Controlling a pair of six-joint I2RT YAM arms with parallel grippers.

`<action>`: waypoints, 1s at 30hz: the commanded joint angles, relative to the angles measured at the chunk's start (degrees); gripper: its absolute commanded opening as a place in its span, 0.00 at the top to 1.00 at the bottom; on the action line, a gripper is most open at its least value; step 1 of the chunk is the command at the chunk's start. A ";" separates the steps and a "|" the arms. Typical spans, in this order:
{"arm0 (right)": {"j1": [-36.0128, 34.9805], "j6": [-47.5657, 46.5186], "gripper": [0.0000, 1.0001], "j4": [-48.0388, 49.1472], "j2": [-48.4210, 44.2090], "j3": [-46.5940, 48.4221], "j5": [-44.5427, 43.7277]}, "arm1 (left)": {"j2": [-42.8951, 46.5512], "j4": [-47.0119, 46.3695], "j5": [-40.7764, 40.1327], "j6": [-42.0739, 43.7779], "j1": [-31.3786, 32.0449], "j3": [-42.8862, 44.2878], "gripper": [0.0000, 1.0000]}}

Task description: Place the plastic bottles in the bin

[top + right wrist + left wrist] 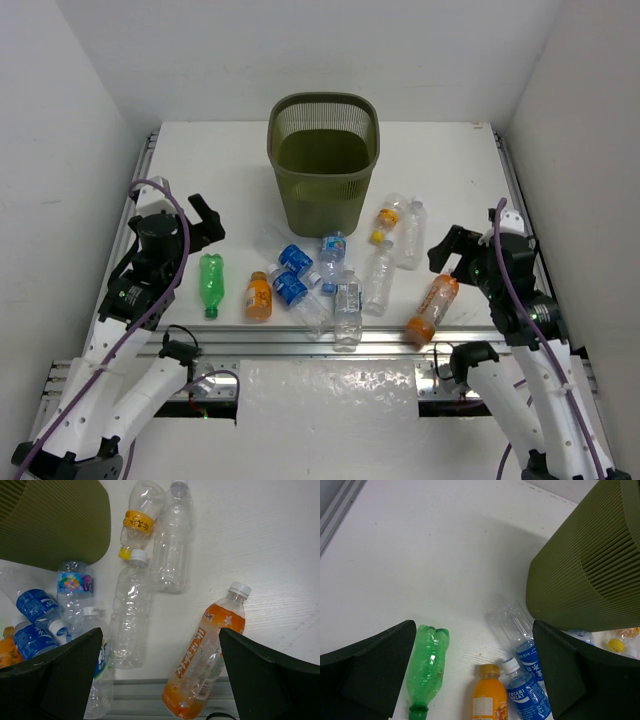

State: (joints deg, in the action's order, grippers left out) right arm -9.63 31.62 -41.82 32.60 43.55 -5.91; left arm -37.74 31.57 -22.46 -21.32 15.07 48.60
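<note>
The farther clear bottle (pixel 412 233) points its base toward my right gripper's open fingers, so I should keep reaching forward until they straddle that base, then close.
The olive-green bin (pixel 323 160) stands upright at the back middle of the table. Several plastic bottles lie in front of it: a green one (pixel 210 282), a small orange one (pixel 259 296), blue-labelled ones (pixel 295 260), clear ones (pixel 379 277), a yellow-capped one (pixel 386 222) and an orange-labelled one (pixel 433 307). My left gripper (pixel 208 222) is open and empty above the table beyond the green bottle (pixel 427 665). My right gripper (pixel 447 250) is open and empty above the orange-labelled bottle (pixel 210 655). The bin wall also shows in the left wrist view (pixel 590 565).
Aluminium rails (pixel 330 345) run along the table's near edge, just below the bottles. White walls close in the table on the left, the right and the back. The bin's ribbed wall (pixel 55 520) is at the top left of the right wrist view.
</note>
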 commanded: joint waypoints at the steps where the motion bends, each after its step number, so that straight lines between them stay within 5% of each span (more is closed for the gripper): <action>1: -0.30 0.64 0.01 6.73 1.23 -2.58 1.24 | 0.56 -1.77 -0.04 -0.21 0.57 1.06 0.00; 19: 2.24 -0.94 0.09 31.70 54.40 3.29 5.38 | -2.25 -3.10 6.46 1.55 0.22 0.27 0.00; 22: 4.09 -1.73 0.20 35.59 59.41 4.43 8.10 | -2.52 -3.36 7.07 1.81 0.14 0.18 0.00; 24: 4.53 -2.35 0.40 35.05 60.39 4.53 7.94 | -2.87 -3.36 7.60 1.90 0.13 0.18 0.00; 30: 4.62 -4.89 0.66 35.06 49.60 -0.04 4.00 | -4.71 -4.24 14.34 1.81 0.13 1.93 0.00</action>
State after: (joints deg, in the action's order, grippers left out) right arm -4.95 28.95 -9.23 88.75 44.03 0.43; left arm -41.80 30.74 -13.54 -19.81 15.07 48.58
